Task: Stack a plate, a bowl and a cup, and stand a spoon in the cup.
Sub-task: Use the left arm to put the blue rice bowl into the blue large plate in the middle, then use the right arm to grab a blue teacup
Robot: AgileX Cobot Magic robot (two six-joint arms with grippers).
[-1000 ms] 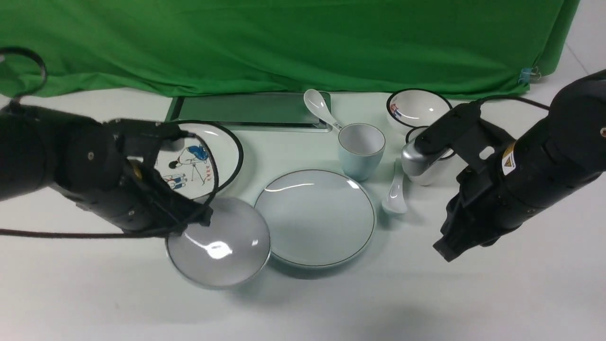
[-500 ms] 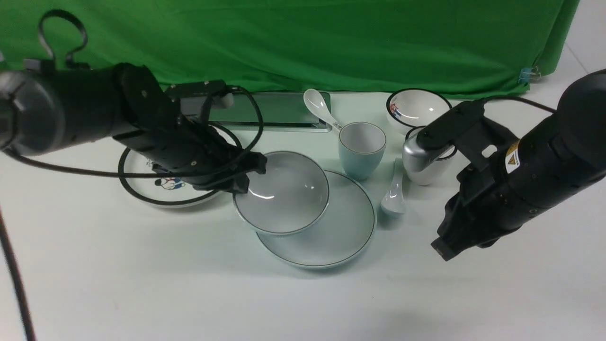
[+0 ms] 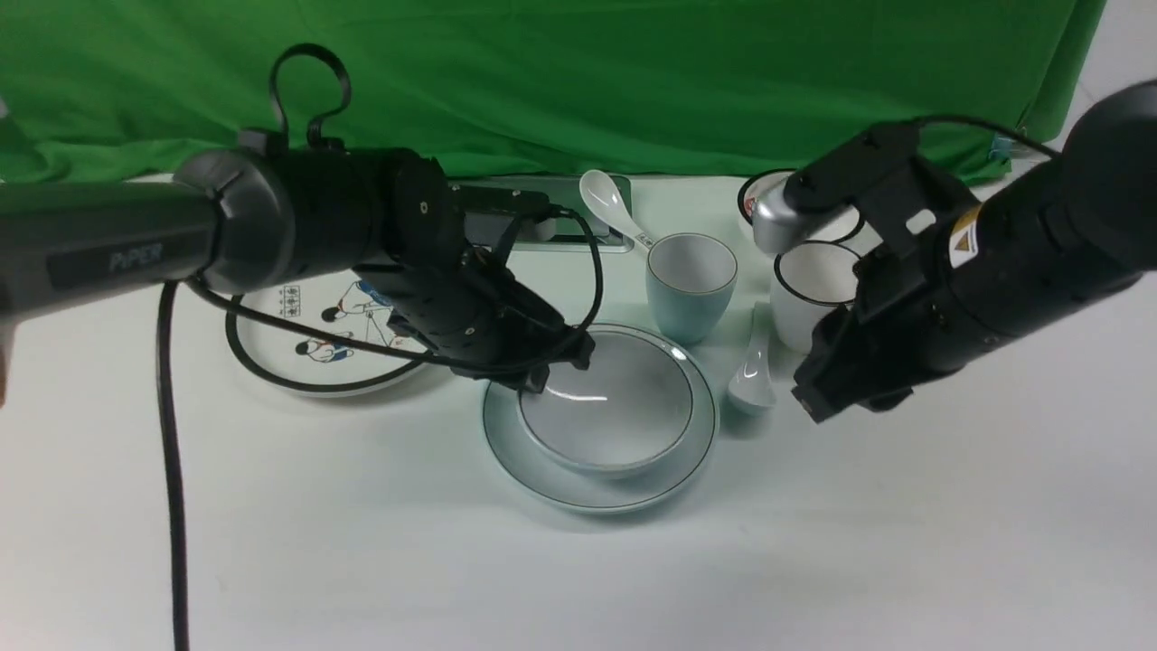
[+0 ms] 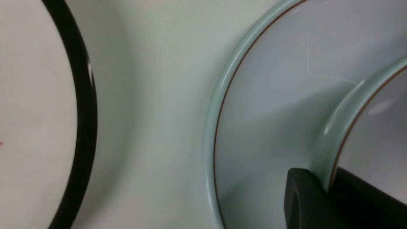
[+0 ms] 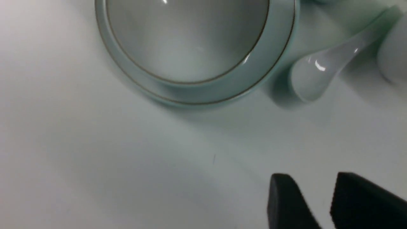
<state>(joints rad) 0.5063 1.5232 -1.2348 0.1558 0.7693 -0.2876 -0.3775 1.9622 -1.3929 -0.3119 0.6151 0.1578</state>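
The spoon (image 3: 751, 389) will lean out above the cup's rim when I lower it in, because the white spoon's handle (image 3: 758, 334) is long next to the blue-green cup.
The pale bowl (image 3: 606, 411) sits inside the pale plate (image 3: 578, 493) at the table's middle. My left gripper (image 3: 553, 363) is shut on the bowl's left rim; in the left wrist view the rim of the bowl (image 4: 337, 127) runs between the two black fingers (image 4: 303, 197) above the plate (image 4: 254, 95). The blue-green cup (image 3: 691, 285) stands upright just behind the plate. The plain white spoon (image 3: 753, 375) lies right of the plate. My right gripper (image 3: 813, 402) hovers open and empty beside the spoon (image 5: 314, 73), a clear gap between its fingers (image 5: 286, 203).
A cartoon plate with a thick black rim (image 3: 307, 339) lies at the left. A second spoon (image 3: 610, 203) rests on a green tray (image 3: 506, 212) at the back. A black-rimmed white cup (image 3: 818, 294) and a black-rimmed bowl (image 3: 755, 194) stand behind my right arm.
My left arm carried the bowl to the right from the bare table and down onto the plate. My right arm moved back and left toward the spoon, and its jaws opened.
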